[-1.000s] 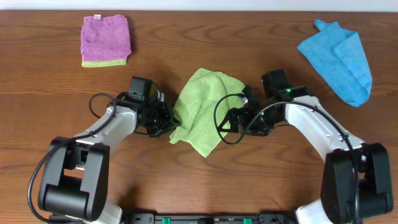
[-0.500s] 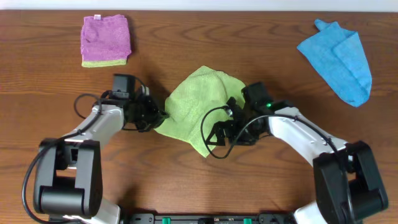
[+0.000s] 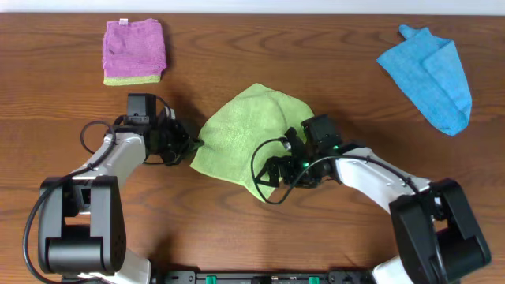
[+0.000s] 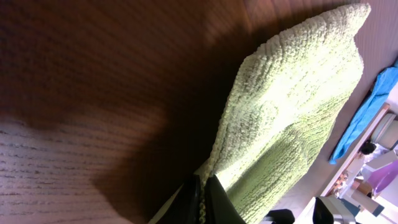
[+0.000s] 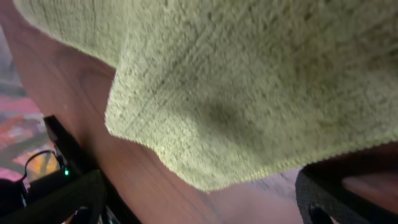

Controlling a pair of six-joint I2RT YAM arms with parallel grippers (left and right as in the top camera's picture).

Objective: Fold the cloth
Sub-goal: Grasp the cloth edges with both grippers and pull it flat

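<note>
I should first pull the cloth's pinched corner out square with my left gripper, because the cloth (image 3: 248,130) is wrinkled and crooked. Then my right gripper will take the other near corner (image 3: 265,196) to fold.
The cloth (image 3: 241,136), light yellow-green terry, lies rumpled at the table's middle. My left gripper (image 3: 192,145) is at its left edge, shut on that edge. The left wrist view shows the cloth (image 4: 292,106) rising away from the closed left gripper (image 4: 202,190), with the hem pinched between the fingers. My right gripper (image 3: 269,172) stands open over the cloth's near right corner. In the right wrist view that corner of the cloth (image 5: 249,87) hangs ahead of the right gripper (image 5: 205,202), whose dark fingers (image 5: 62,199) stand wide apart, gripping nothing.
A folded purple cloth (image 3: 134,50) with a lime edge lies at the back left. A bright blue cloth (image 3: 430,71) lies crumpled at the back right. Bare wooden table (image 3: 331,237) stretches in front of both arms.
The left gripper has moved left, pulling the cloth's left edge outward and spreading it. The right gripper has moved left and nearer the front, onto the cloth's near corner.
</note>
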